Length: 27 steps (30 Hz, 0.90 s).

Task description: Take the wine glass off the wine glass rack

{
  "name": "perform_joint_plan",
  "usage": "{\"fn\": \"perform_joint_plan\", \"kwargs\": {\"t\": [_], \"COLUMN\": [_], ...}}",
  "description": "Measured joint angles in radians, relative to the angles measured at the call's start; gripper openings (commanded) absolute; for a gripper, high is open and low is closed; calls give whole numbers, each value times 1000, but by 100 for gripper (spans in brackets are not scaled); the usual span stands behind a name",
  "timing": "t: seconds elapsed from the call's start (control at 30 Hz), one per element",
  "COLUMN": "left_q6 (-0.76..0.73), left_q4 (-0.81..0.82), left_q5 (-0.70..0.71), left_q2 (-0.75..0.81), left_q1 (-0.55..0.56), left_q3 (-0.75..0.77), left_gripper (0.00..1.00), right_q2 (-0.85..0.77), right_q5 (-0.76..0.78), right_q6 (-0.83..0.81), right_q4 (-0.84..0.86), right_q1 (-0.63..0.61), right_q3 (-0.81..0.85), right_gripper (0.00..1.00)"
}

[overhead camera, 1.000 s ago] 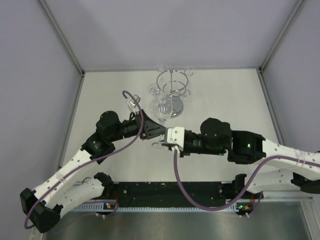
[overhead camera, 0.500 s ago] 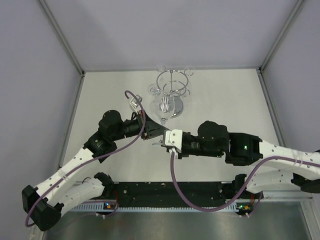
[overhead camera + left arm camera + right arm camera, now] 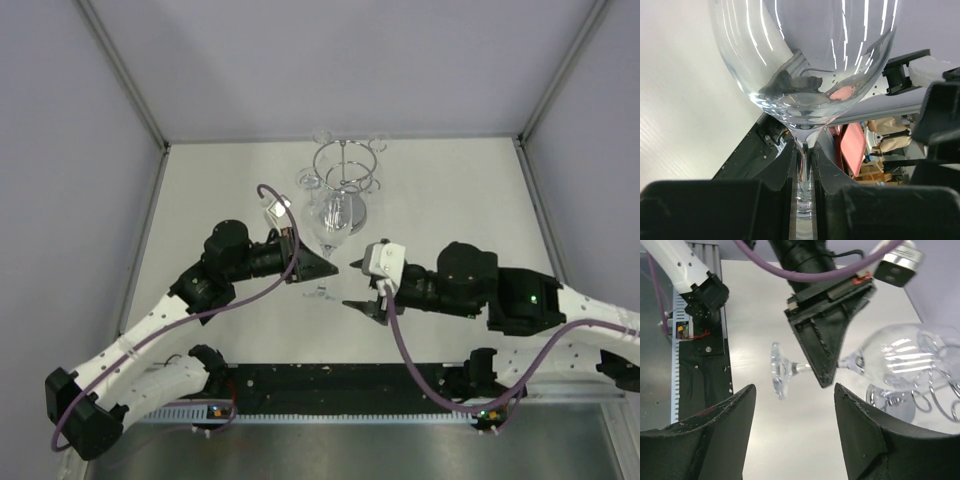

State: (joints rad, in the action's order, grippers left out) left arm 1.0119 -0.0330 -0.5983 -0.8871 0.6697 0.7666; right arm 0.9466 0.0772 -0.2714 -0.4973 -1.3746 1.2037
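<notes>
Next, my left gripper turns the wine glass's rim (image 3: pixel 328 194) for my right gripper to take, because the wine glass is lying level with its bowl (image 3: pixel 328 217) toward the rack.
The clear wine glass (image 3: pixel 331 215) lies nearly level above the table, its bowl (image 3: pixel 896 354) toward the wine glass rack and its foot (image 3: pixel 777 371) toward the arms. My left gripper (image 3: pixel 320 268) is shut on the stem (image 3: pixel 804 167), with the bowl (image 3: pixel 805 60) just past the fingertips. My right gripper (image 3: pixel 352 284) stands open a little to the right of the foot, touching nothing; in the right wrist view the glass's foot and stem show beyond its fingertips. The chrome wine glass rack (image 3: pixel 347 175) stands behind the bowl; its wire loops (image 3: pixel 935 385) sit close to the glass.
The rack's round mirrored base (image 3: pixel 358 214) rests on the white table (image 3: pixel 450 190). Grey walls enclose the back and sides. A black rail (image 3: pixel 340 380) with the arm bases runs along the near edge. Purple cables (image 3: pixel 400 350) loop from both wrists.
The left gripper closed on the stem. The right gripper, shut near the glass's foot before, opened and drew back to the right. The glass stayed near the rack.
</notes>
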Motion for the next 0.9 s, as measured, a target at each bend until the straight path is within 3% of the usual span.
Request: {"fn": "perform_joint_plan", "kwargs": {"t": [0.23,0.43,0.63,0.9], "left_q6": [-192,-367,-531,-688], "left_q4": [-94,-211,-369,-473], "left_q5": [-82,-185,-257,-302], "left_q2": [0,2,51,156], "left_q1": [0,3,33,43], "left_q3": [11,23,32,44], "left_gripper": [0,0,0,0], "right_q2": [-43,-18,79,193], "right_q5": [121,124,-39,-496], "right_q6": [88,138,230,447], "right_q4": [-152,-240,-314,-300], "right_q1": [-2,28,253,681], "right_q3": [188,315,431,424], "right_gripper": [59,56,55,56]}}
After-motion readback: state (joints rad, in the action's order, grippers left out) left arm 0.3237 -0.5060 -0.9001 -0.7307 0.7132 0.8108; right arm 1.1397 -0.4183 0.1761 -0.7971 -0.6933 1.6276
